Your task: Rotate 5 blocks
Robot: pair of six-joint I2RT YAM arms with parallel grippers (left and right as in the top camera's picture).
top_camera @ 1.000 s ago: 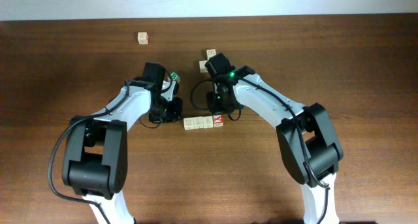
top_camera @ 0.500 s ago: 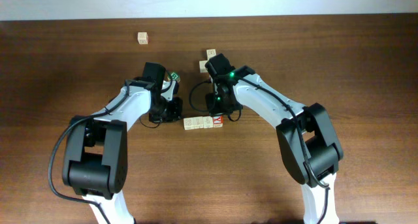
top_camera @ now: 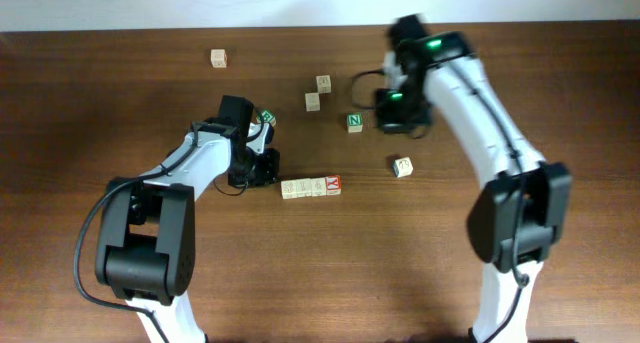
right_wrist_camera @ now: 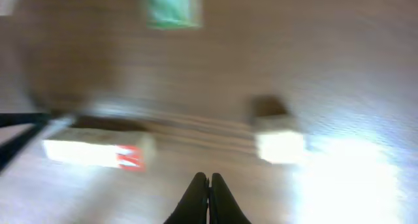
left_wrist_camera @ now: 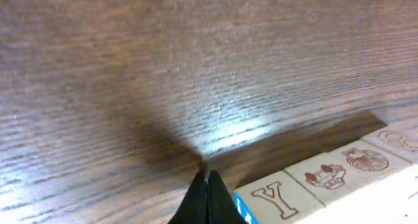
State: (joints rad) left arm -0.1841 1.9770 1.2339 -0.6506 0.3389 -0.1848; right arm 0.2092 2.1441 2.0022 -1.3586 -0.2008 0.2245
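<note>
Next, my right gripper comes down beyond the lone block (top_camera: 420, 167) and pushes it up against the row, because the lone block (top_camera: 403, 167) sits apart from the red Y block.
A row of pale wooden blocks (top_camera: 308, 188) lies mid-table, its right end block showing a red Y (top_camera: 334, 184). Another pale block (top_camera: 402, 167) sits alone to the right. My left gripper (top_camera: 268, 173) is shut and empty, low at the row's left end. In the left wrist view its fingertips (left_wrist_camera: 208, 185) rest just left of a block with an outlined Y (left_wrist_camera: 277, 198) on top and a blue side. My right gripper (top_camera: 398, 118) is shut and empty, raised at the back right. The blurred right wrist view shows the row (right_wrist_camera: 91, 151) and the lone block (right_wrist_camera: 279, 142).
A green N cube (top_camera: 354, 122) stands left of the right gripper. A green B cube (top_camera: 267, 117) sits by the left wrist. Two pale cubes (top_camera: 323, 83) (top_camera: 313, 102) lie behind the row, and another (top_camera: 218, 58) at the far back left.
The right arm has swung from just behind the row to the back right, uncovering the green N cube and the lone pale block. The left arm has not moved.
</note>
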